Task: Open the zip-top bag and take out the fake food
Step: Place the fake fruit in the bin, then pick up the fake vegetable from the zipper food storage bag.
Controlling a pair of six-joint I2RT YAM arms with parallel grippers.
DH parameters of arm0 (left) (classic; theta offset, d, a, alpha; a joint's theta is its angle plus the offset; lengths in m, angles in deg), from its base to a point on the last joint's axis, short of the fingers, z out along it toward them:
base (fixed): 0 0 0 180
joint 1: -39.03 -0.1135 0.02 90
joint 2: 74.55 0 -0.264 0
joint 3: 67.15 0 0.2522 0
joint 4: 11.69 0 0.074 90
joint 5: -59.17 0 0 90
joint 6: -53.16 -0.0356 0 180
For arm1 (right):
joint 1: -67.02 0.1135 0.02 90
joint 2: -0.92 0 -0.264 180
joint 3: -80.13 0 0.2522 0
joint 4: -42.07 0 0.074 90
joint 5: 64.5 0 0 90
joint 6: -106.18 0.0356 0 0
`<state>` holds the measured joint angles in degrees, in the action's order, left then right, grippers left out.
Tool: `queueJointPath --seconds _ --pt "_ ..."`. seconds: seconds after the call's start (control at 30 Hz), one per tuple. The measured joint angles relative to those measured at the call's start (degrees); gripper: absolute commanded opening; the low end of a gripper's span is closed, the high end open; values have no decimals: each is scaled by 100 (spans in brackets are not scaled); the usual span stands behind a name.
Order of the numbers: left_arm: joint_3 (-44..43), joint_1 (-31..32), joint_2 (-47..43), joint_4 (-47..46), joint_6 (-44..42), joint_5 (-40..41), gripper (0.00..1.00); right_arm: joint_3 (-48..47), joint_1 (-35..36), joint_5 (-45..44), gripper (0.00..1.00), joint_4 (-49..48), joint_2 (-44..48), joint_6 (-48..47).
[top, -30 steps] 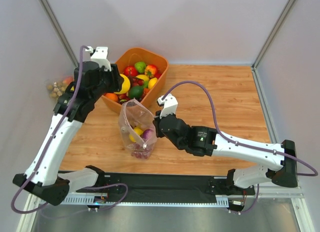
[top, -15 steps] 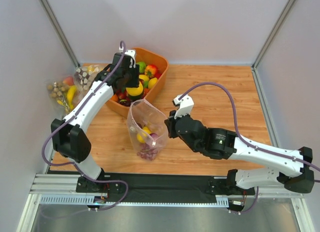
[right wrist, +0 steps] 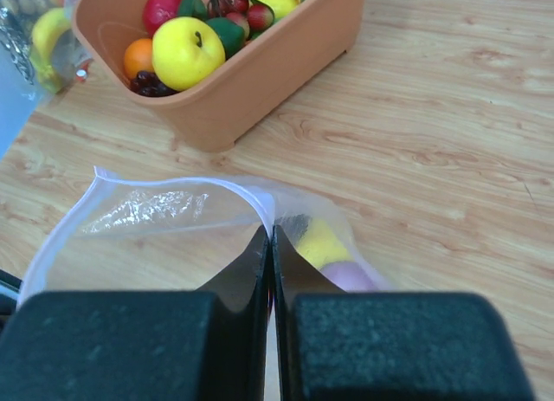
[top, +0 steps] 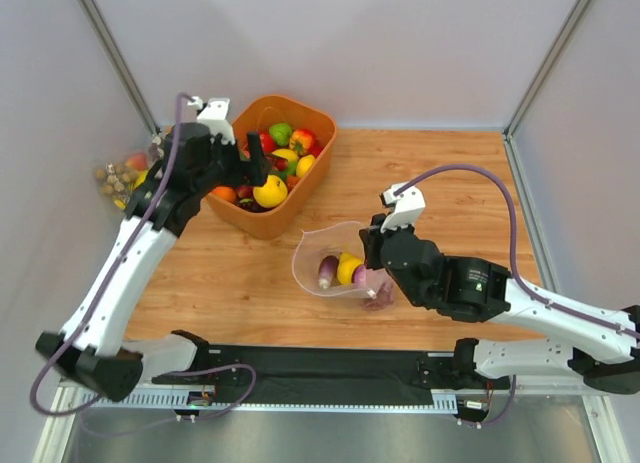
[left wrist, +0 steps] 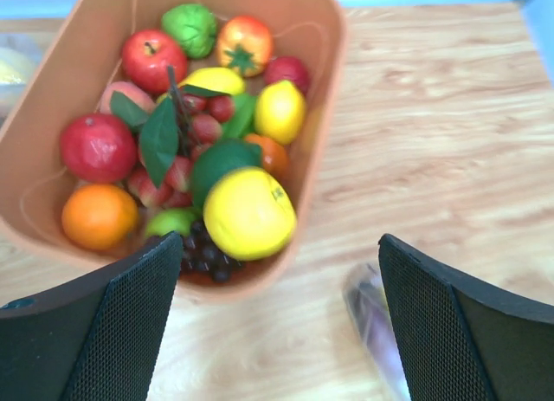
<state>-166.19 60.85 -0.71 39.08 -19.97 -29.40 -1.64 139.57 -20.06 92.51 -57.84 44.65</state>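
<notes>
The fake food is toward the bag's closed end (top: 379, 291), so next my left gripper will reach open into the bag's opening, and my right gripper will let go of the rim and reach that end.
The clear zip-top bag (top: 330, 268) lies tilted on its side mid-table, its mouth gaping to the left. My right gripper (top: 372, 245) is shut on the bag's rim (right wrist: 270, 226), jaws pressed flat together over the plastic. Fake food shows inside the bag: a long purple piece (top: 327, 272), a yellow fruit (top: 349, 269) (right wrist: 320, 242) and a purple onion (right wrist: 351, 276). My left gripper (left wrist: 281, 323) hangs open and empty over the near rim of the orange basket (top: 300, 198), just above a large yellow fruit (left wrist: 248, 212) that rests among the basket's produce.
The orange basket (left wrist: 333, 37) at the back left is full of plastic fruit. Clear bags with a banana and nuts (top: 122, 173) lie at the far left by the wall. Bare wooden tabletop (top: 450, 173) stretches to the right.
My left gripper opened and the yellow fruit it carried now lies in the basket. My right gripper moved right with the bag, tipping it from upright onto its side.
</notes>
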Motion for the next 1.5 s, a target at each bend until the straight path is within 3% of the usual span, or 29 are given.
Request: queueJointPath --seconds 0.2,0.3,0.6,0.93,1.07,1.23,1.33,1.5 --pt "1226 588 -2006 -48 219 -297 99 129 146 -46 0 -26 -389 334" --pt "1801 944 -2778 11 391 -496 99 197 411 83 0 -192 -1058 555" --pt "3003 1147 -4725 282 1019 -1436 94 192 643 881 0 -872 -2387 789" --pt "4240 1147 -5541 302 1480 -2065 74 101 807 1353 0 -1381 -2597 1073" --pt "4815 1154 -5589 258 1615 -2124 64 258 828 1307 0 -1342 -2369 1207" --pt "5193 1248 -5530 122 1751 -2116 59 533 826 1187 0 -1276 -1862 1394" --pt "5287 1543 -5342 -79 1812 -2011 59 636 828 1143 0 -1263 -1665 1469" --pt "5305 2743 -4575 -479 1895 -1207 62 654 839 1110 0 -1248 -1639 1543"
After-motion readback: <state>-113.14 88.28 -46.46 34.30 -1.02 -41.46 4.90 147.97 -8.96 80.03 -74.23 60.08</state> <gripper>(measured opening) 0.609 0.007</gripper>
